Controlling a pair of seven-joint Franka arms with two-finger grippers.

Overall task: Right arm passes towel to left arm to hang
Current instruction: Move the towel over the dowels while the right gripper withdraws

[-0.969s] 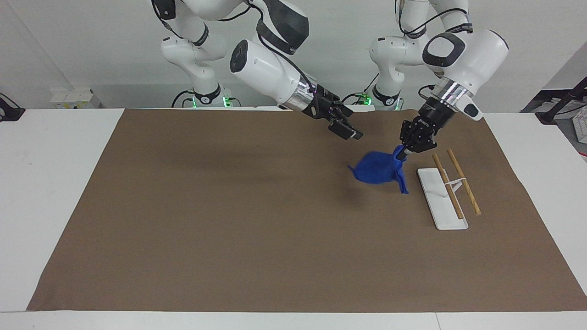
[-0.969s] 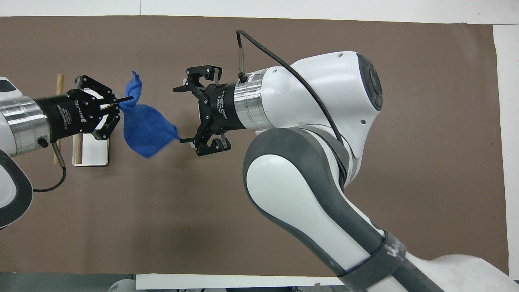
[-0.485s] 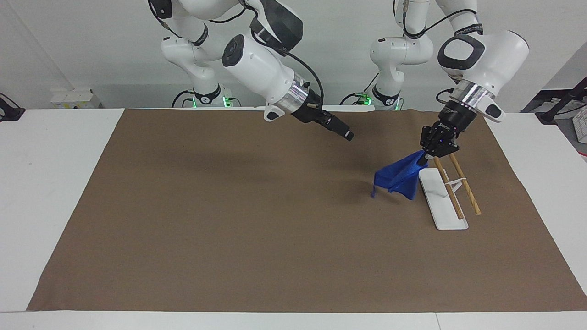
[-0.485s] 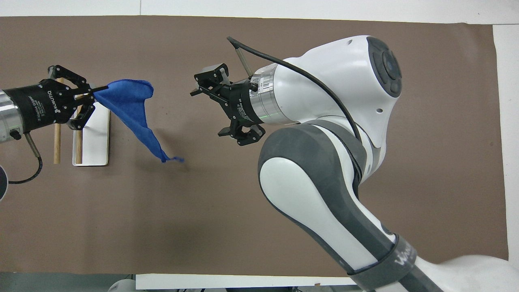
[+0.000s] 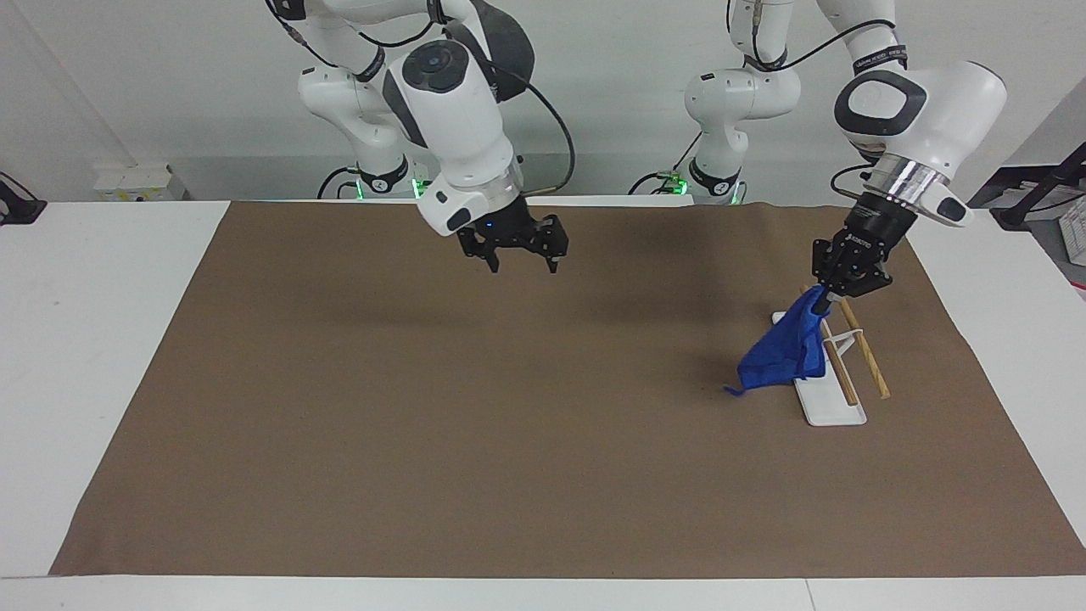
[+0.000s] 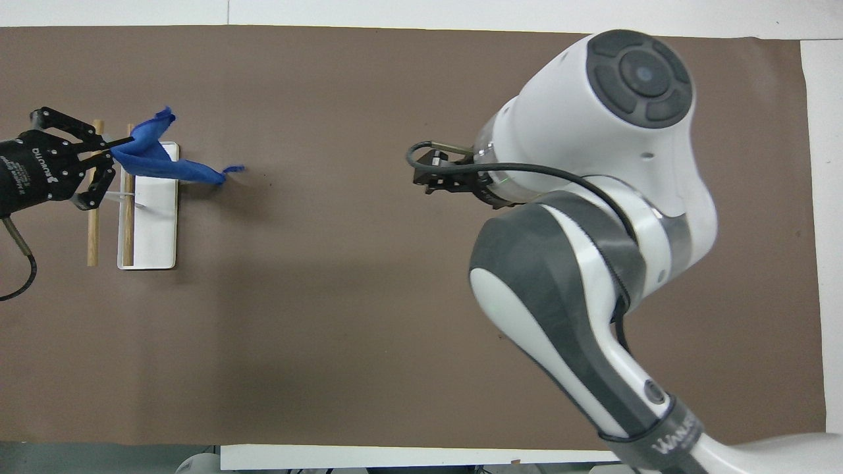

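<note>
Next, my left gripper moves to the left and lays the towel across both rods (image 6: 94, 229), because the blue towel (image 6: 170, 165) hangs past the wooden rods over the white base.
The blue towel (image 5: 782, 355) (image 6: 160, 163) hangs from one corner in my left gripper (image 5: 825, 295) (image 6: 122, 141), which is shut on it. The cloth dangles over the white base of a small rack (image 5: 836, 413) (image 6: 157, 230), beside its two wooden rods (image 5: 865, 361), and its loop tail points toward the middle of the table. My right gripper (image 5: 522, 261) points down, open and with nothing in it, over the brown mat about mid-table. In the overhead view the right gripper (image 6: 436, 179) is mostly hidden under its own arm.
A brown mat (image 5: 424, 424) covers most of the white table. The rack stands toward the left arm's end. The green-lit bases (image 5: 386, 182) of my two white arms stand at the robots' edge of the table.
My left gripper has carried the towel away from the right gripper and over the rack. The right arm has swung back toward mid-table and turned its open gripper downward.
</note>
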